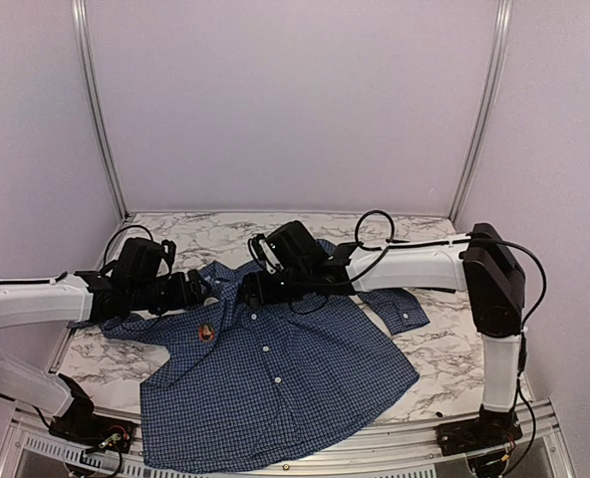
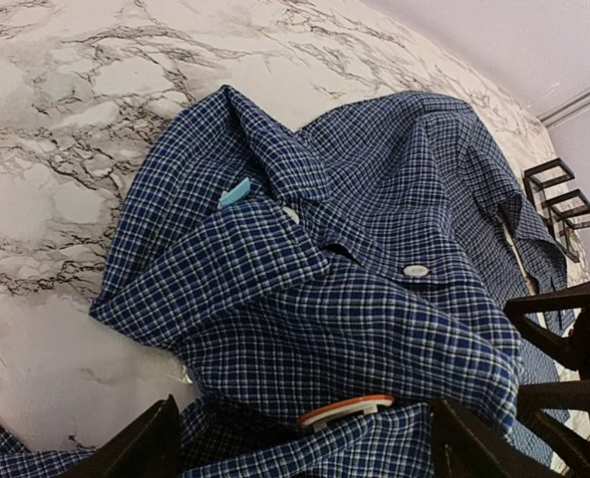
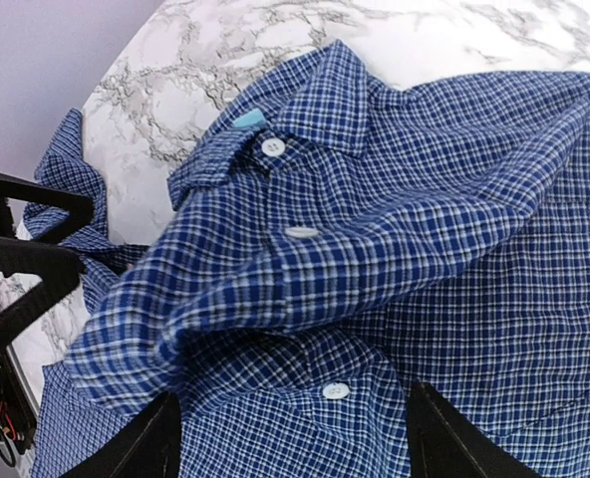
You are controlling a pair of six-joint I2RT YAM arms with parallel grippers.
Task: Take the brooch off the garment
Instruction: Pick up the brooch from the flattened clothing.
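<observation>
I can see the shirt standing in a loose fold beside the brooch, so my right gripper should take hold of that fold and keep it steady before my left gripper works the brooch.
The dark blue checked shirt lies spread on the marble table, collar at the back. The brooch, a small round orange-rimmed disc, sits on the shirt's left chest. In the left wrist view the brooch shows edge-on under a raised fold of the shirt. My left gripper is open just behind the brooch, its fingers wide apart on either side of it. My right gripper is open over the shirt's button placket, its fingers straddling bunched cloth.
Marble tabletop with purple walls and metal corner posts behind. The shirt's right sleeve stretches toward the right arm. A teal collar label shows. Each gripper is close to the other, near the collar.
</observation>
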